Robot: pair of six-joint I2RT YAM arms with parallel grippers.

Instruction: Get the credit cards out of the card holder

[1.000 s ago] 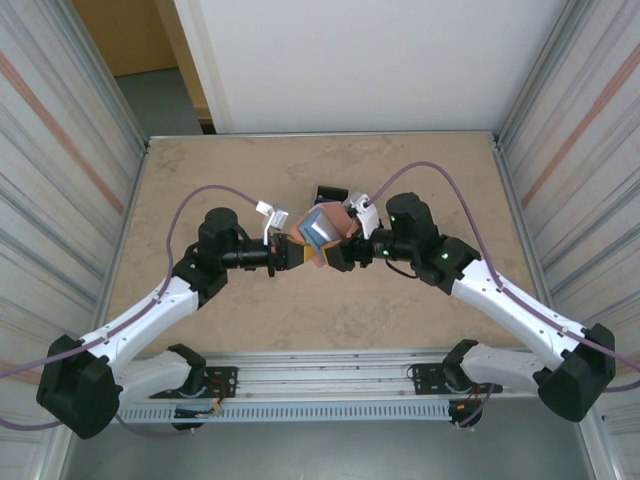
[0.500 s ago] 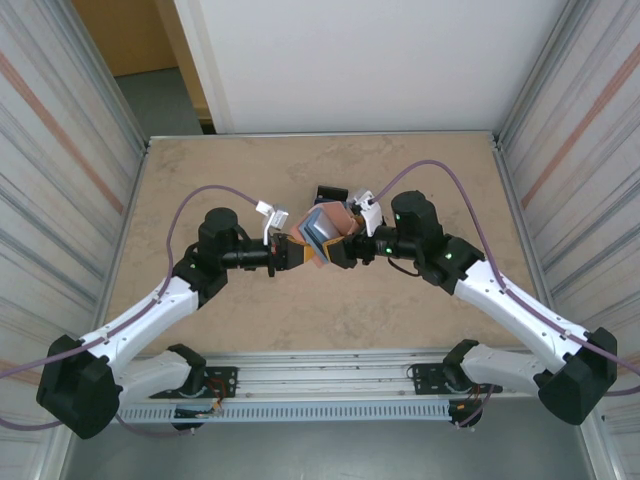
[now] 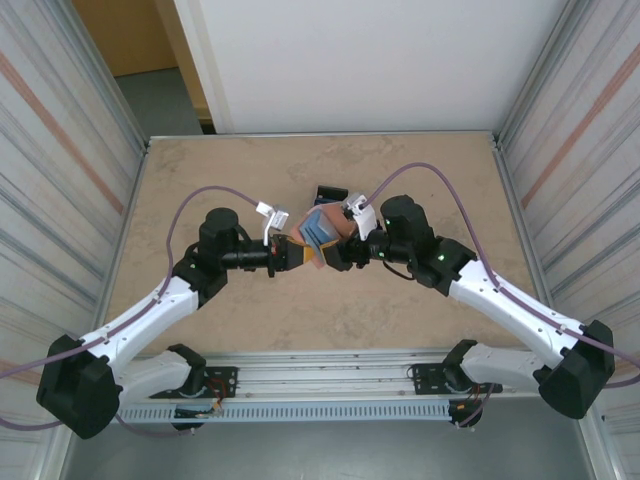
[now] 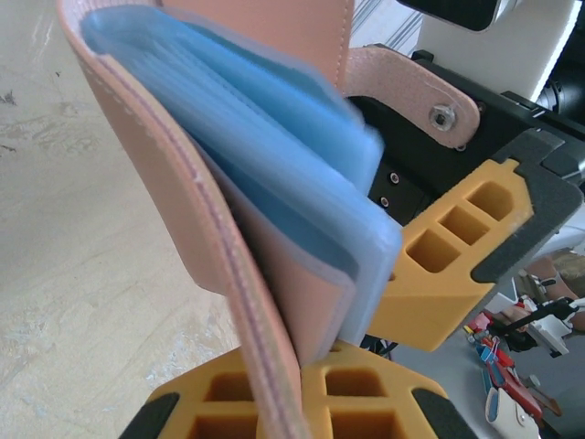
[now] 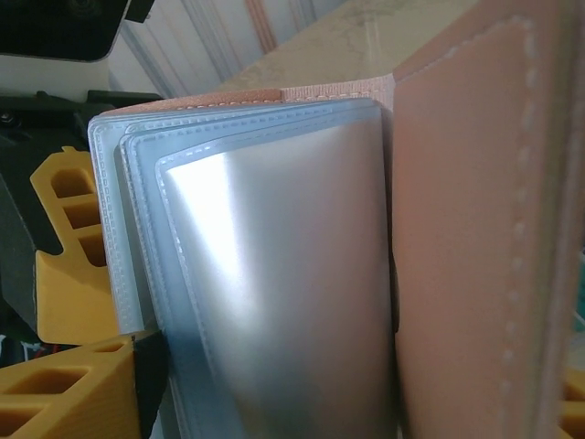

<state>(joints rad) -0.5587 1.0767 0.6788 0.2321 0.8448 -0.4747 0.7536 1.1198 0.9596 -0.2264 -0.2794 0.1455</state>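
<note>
The sleeves [image 5: 274, 274] and the free cover [image 5: 466, 229] are both within the right gripper's fingers, so the robot should move one of those fingers in between the sleeves and grip that cover along with the sleeve next to it.
The card holder [image 3: 320, 235] hangs above the table's middle, salmon-brown outside, its blue-grey sleeves [image 4: 274, 137] fanned open. My left gripper [image 4: 306, 384] is shut on the edge of its salmon cover [image 4: 164, 183]; it comes in from the left [image 3: 290, 254]. My right gripper [image 3: 340, 250] faces it from the right, jaws wide, with the sleeves [image 5: 274, 274] and the other cover [image 5: 475, 229] between its fingers. One of its orange fingers [image 4: 448, 274] lies against the sleeves' edge. I cannot make out any credit cards among the glossy sleeves.
A small black object [image 3: 330, 193] lies on the table just behind the holder. The beige tabletop [image 3: 220, 180] is walled by metal panels left and right and by a white board at the back.
My right gripper has shifted a little left, closer onto the holder, with its jaws slightly narrower. The holder has turned a bit. The left arm has stayed put.
</note>
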